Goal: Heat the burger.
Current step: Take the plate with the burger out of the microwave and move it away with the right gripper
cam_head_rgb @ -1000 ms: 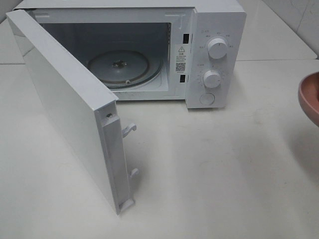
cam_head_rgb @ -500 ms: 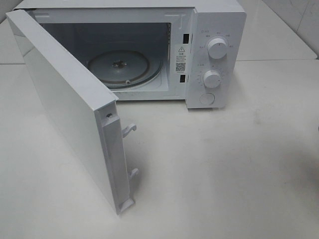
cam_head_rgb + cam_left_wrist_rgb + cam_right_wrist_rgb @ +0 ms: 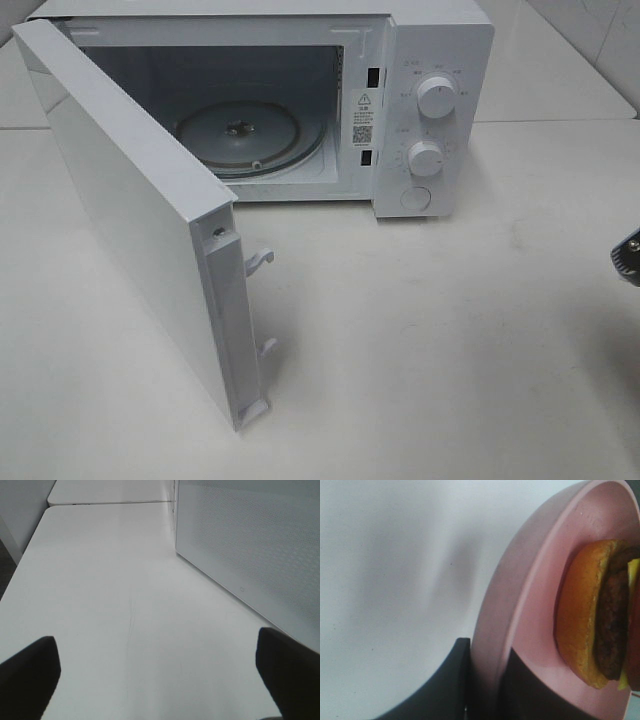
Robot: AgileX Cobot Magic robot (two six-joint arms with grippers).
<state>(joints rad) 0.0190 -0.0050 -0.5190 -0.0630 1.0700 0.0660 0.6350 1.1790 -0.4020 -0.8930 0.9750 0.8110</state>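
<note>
The pink plate has the burger inside its rim (image 3: 587, 615) and hangs above clear white table (image 3: 590, 345). My right gripper should keep lowering the plate until it rests, then let go.
The burger (image 3: 590, 630) shows only in the right wrist view. Its orange-brown bun and dark patty lie on a round pink plate (image 3: 520, 580). My right gripper (image 3: 487, 682) is shut on the plate's rim, with one black finger on each side of it. In the exterior high view the burger and plate are out of sight, and only a dark bit of the right arm (image 3: 628, 256) pokes in at the right edge. My left gripper (image 3: 157, 680) hangs open over bare table beside the microwave door (image 3: 250, 545), with nothing between its fingers.
A white microwave (image 3: 430, 60) stands at the back of the white table (image 3: 450, 350). Its door (image 3: 130, 210) is swung wide toward the front left. Inside lies a glass turntable (image 3: 250, 135). Two knobs (image 3: 436, 97) sit on the right panel.
The pink plate's edge, seen at the exterior view's right edge a second ago, has slipped out of frame. A dark bit of the right arm now shows there. The left gripper has not moved.
</note>
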